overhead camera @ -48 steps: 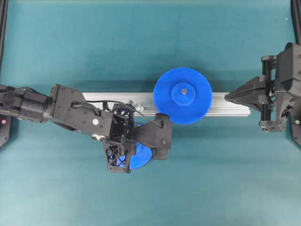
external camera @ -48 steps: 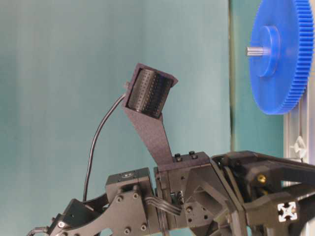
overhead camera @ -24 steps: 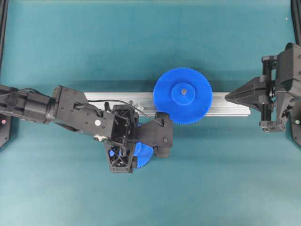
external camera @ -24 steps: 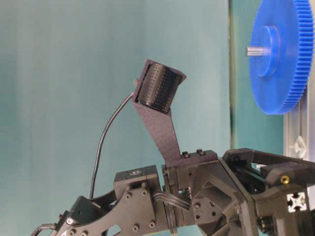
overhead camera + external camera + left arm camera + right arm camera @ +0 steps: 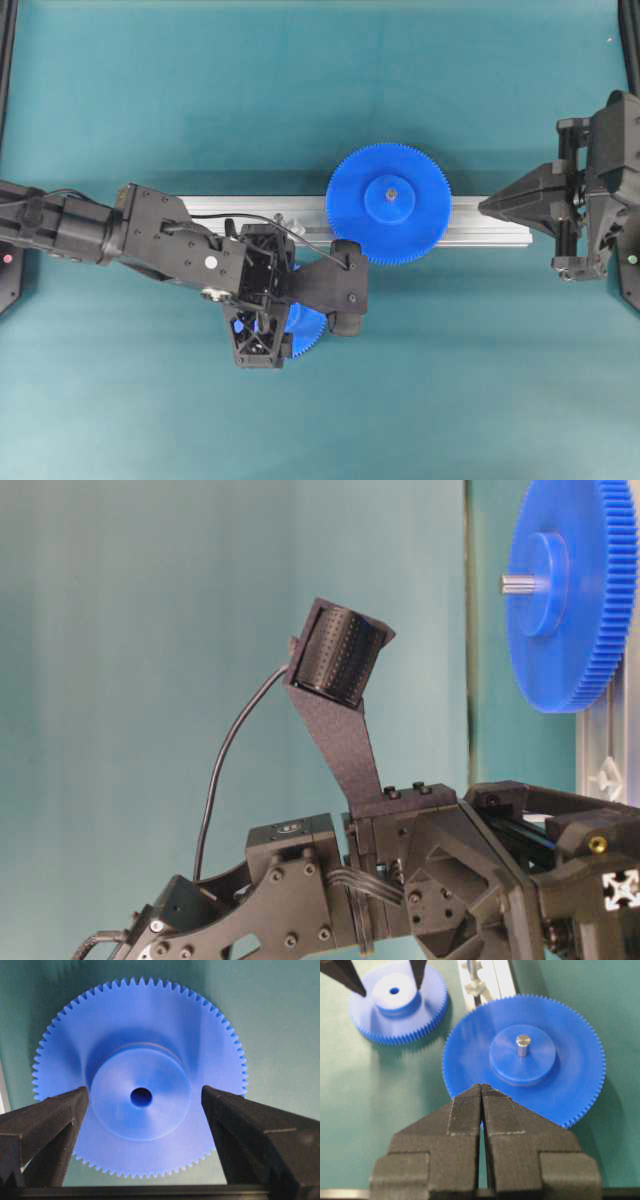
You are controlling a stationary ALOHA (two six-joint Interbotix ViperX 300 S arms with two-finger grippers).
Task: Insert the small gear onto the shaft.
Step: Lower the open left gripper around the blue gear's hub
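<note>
I expect the shaft to come up through the gear's middle and fill the centre hole [image 5: 141, 1097] when I lower the small gear [image 5: 140, 1077], because the centre hole looks dark and deep.
The small gear [image 5: 141, 1050] lies flat on the teal table, hub and dark centre hole facing up. It is also seen in the overhead view [image 5: 308, 330] and the right wrist view [image 5: 395, 1015]. My left gripper [image 5: 145, 1096] is open above it, one finger on each side of the hub, with small gaps to it. The shaft [image 5: 473, 974] stands on its silver bracket on the rail, just beyond the small gear. My right gripper [image 5: 481, 1087] is shut on nothing, its tips level with the wide gear's rim.
The wide blue gear [image 5: 388, 203] sits on the long aluminium rail [image 5: 480, 222] with a grey pin at its hub. The left arm and its wrist camera mount [image 5: 340, 660] cover most of the small gear from above. Black frame posts stand at the table's corners.
The left arm has edged a little to the right over the small gear. The right arm and the wide gear have not moved.
</note>
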